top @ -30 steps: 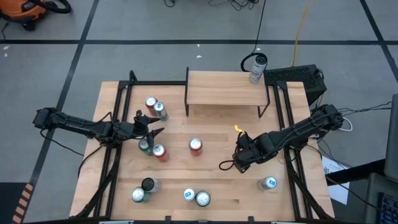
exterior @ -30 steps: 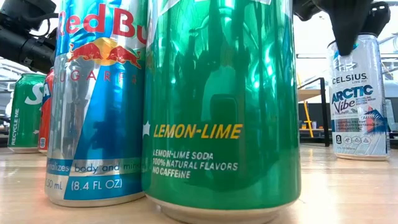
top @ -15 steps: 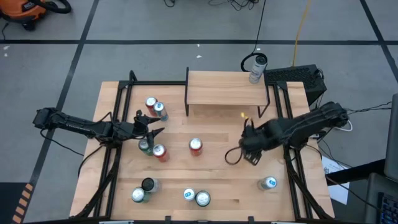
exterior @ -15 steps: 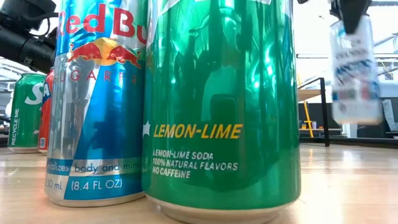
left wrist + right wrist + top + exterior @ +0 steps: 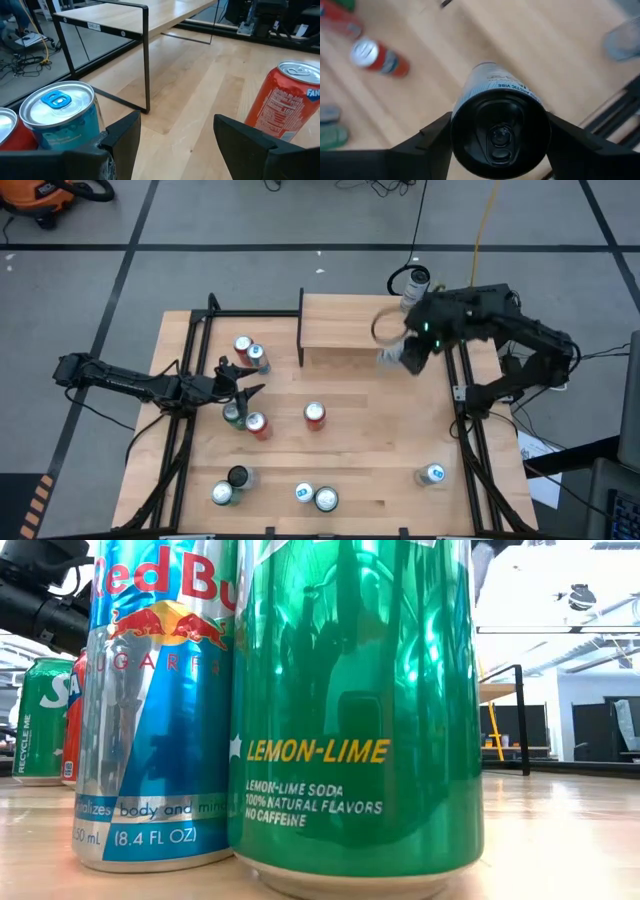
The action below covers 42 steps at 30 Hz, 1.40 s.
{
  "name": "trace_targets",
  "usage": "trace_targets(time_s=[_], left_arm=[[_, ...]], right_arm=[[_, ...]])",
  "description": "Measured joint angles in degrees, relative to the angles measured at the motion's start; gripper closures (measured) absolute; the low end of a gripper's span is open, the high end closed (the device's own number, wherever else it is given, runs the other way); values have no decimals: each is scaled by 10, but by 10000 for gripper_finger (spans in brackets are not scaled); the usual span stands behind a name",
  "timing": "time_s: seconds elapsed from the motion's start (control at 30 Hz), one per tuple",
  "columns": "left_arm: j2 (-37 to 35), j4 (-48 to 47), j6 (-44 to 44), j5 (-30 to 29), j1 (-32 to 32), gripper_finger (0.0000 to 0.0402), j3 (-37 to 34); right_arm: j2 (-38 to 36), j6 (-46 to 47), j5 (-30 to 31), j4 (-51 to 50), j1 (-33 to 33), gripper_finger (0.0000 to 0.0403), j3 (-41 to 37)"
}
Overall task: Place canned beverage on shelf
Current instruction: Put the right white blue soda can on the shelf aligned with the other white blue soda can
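Note:
The white can's base (image 5: 387, 356) is hanging free under my right gripper and the shelf's board (image 5: 352, 322) has room beside the other white can. I should move the can to the board next until the can is standing there.
My right gripper (image 5: 402, 348) is shut on a white can (image 5: 390, 340) and hangs it just in front of the right end of the shelf (image 5: 350, 320), a small raised wood board on black legs. The right wrist view looks down on the can's dark top (image 5: 497, 135) between the two fingers. At the table's left, my left gripper (image 5: 245, 387) stands open with nothing between its fingers (image 5: 125, 137). A blue can (image 5: 60, 115) stands on one side of it and a red can (image 5: 287, 102) on the other. My right gripper pinches the white can between its two fingers, on opposite sides of the wall just below the top rim (image 5: 465, 107). The fingers (image 5: 432, 137) come from above, slanting down. The can hangs below them, tilted and lifted clear of table and shelf.
Several cans stand about the table: a red one (image 5: 314, 413) at the middle, a group (image 5: 250, 352) at the left, several (image 5: 303, 492) along the near edge and one (image 5: 432, 474) at the near right. Another white can (image 5: 413, 288) stands on the shelf near its far right corner.
My right gripper has lifted the white can off the table's right middle and carried it up and toward the far edge, to just in front of the shelf's right end, turning as it went. In the low view the can has risen out of the picture.

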Motion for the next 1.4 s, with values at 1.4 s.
trace_targets(time_s=[1.4], left_arm=[[53, 0, -34, -25, 0, 150, 0]], right_arm=[[190, -252, -109, 5, -269, 147, 136]])
